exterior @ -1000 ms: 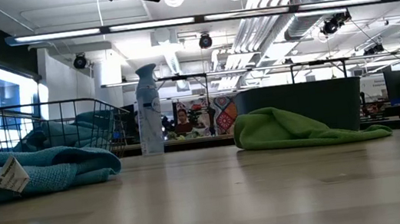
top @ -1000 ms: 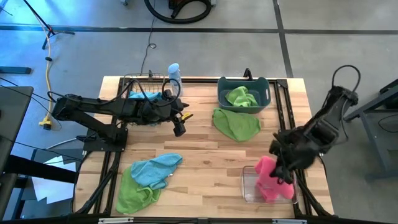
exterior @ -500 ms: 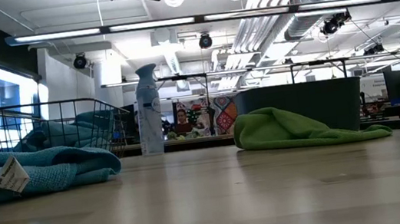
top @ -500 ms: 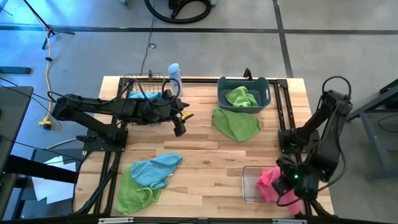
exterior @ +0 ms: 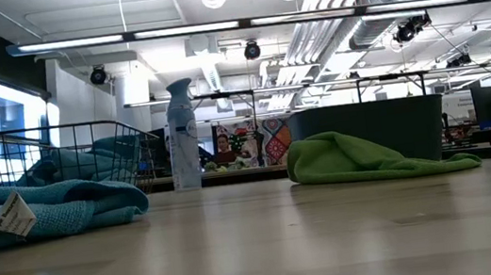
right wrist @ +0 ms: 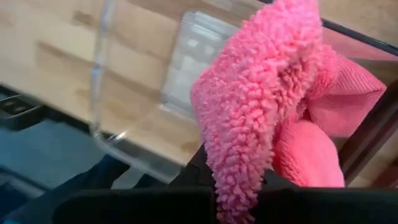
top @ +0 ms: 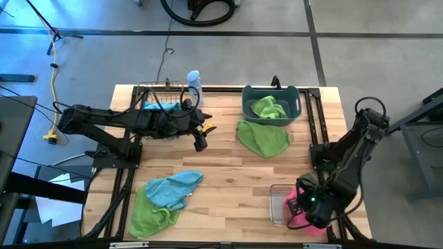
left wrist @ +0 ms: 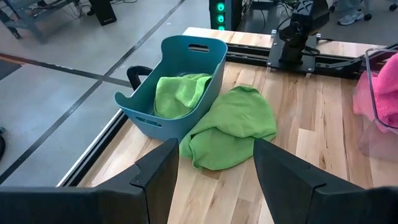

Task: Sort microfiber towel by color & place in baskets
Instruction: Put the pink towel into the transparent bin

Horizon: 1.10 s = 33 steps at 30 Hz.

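The pink towel is bunched up toward the clear bin's rail side, so next my right gripper swings the towel back over the bin's empty bottom [top: 279,205] and puts it down inside.
My right gripper [top: 309,206] is shut on a pink microfiber towel [right wrist: 261,112] and hangs over the clear bin [top: 279,205] at the near right. My left gripper [top: 199,142] hovers open and empty above the table's middle, and also shows in the left wrist view [left wrist: 211,180]. One green towel [top: 263,137] lies flat on the table before the slate-blue tub [top: 296,104], and another green towel [top: 268,107] lies inside it. A blue towel [top: 173,188] lies on a green one [top: 147,216] at the near left. The black wire basket [top: 147,90] holds a blue towel [top: 155,106]. My right gripper pinches a bunched fold of the pink towel [right wrist: 245,165] between its two fingers, which point steeply down from above. The towel bulges out past the fingers and reaches into the clear bin [right wrist: 137,81]. How many layers are caught is hidden by the fuzz.
A pale blue spray bottle [top: 194,79] stands at the far edge beside the wire basket. Black rails run along the table's right side [top: 318,149] and left side. Bare wood lies open between the two towel piles.
My right gripper has sunk and gone toward the table's near edge, rolling its wrist as it went. The pink towel has come down with it from above the bin's rim into the clear bin.
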Available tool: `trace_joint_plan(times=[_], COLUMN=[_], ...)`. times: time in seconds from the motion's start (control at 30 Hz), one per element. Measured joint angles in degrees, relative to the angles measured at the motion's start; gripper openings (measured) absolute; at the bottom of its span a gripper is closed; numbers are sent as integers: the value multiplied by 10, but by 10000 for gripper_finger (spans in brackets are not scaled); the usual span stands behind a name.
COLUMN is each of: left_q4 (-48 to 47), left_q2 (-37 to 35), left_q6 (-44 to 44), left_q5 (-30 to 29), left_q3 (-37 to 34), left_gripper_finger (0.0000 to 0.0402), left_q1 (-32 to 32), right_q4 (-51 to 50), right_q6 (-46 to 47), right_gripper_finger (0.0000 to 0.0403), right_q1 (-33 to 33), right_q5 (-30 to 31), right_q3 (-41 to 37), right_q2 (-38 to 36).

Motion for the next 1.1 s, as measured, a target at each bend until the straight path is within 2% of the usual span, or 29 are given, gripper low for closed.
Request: trace_joint_plan(times=[0.13,0.33,0.47,0.73,0.87,1.1], left_q4=[0,0,0,0,0,0], left_q2=[0,0,0,0,0,0], left_q6=[0,5,5,1,1,0], left_q5=[1,1,1,1,1,1], left_q3=[0,0,0,0,0,0], left_gripper_finger=[195,195,195,195,195,195], left_q1=[0,3,3,4,5,12], right_q4=[-21,-97,-153,-127,-74,-39], right_q6=[-5,-28,-35,-51,-65,-18], right_gripper_finger=[0,0,0,0,0,0], right_q1=[-14,-35,-37,-11,15,59], right_q5=[8,95,123,126,86,41], right_q3=[0,17,29,29,29,29], right_q2=[22,6,4,24,34,59])
